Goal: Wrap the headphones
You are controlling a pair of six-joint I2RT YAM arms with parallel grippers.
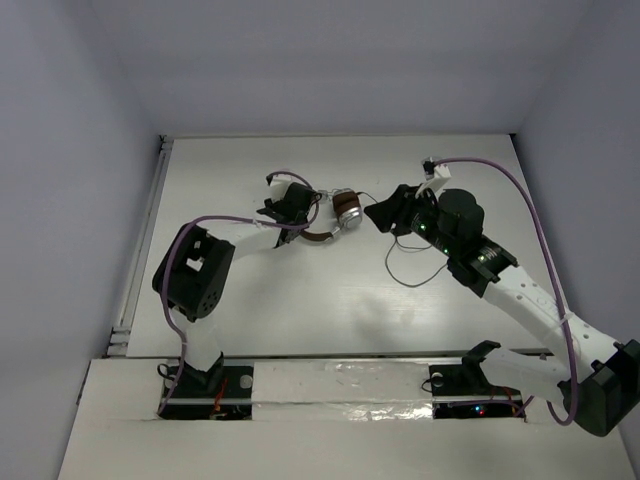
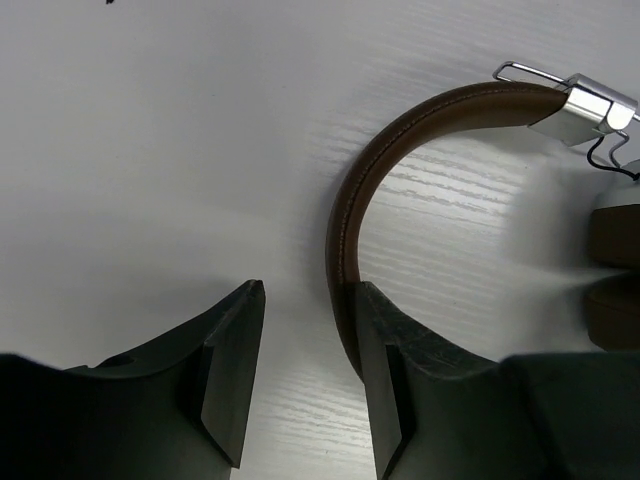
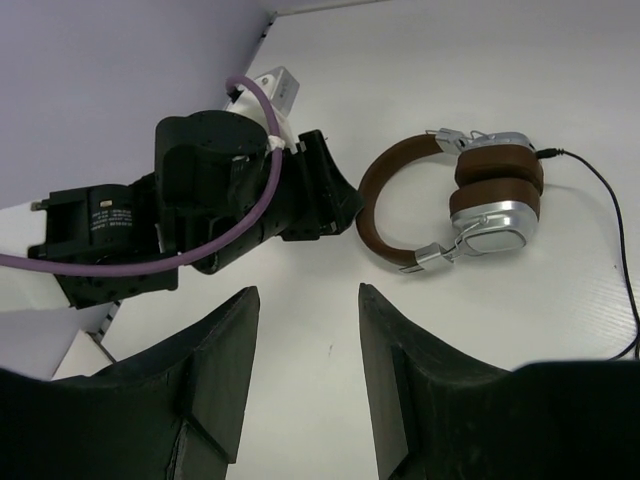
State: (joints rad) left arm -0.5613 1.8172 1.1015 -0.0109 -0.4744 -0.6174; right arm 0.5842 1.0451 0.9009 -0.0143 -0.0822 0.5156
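Next, my left gripper needs to get the headband between its open fingers and then close both fingers squarely around it before it lifts, because the headband's bend runs against one finger and partly under it.
The headphones lie flat on the white table, earcups stacked together and the brown headband curving toward my left arm. The thin dark cord trails from the earcups in a loose loop to the right. My left gripper is open at the headband's bend; in the left wrist view the band runs along the inner side of the right finger. My right gripper is open and empty just right of the earcups; in its wrist view the headphones and cord lie ahead of it.
A metal rail runs along the table's left edge. Grey walls close in the back and both sides. Purple arm cables arch over both arms. My left arm's black wrist fills the left of the right wrist view.
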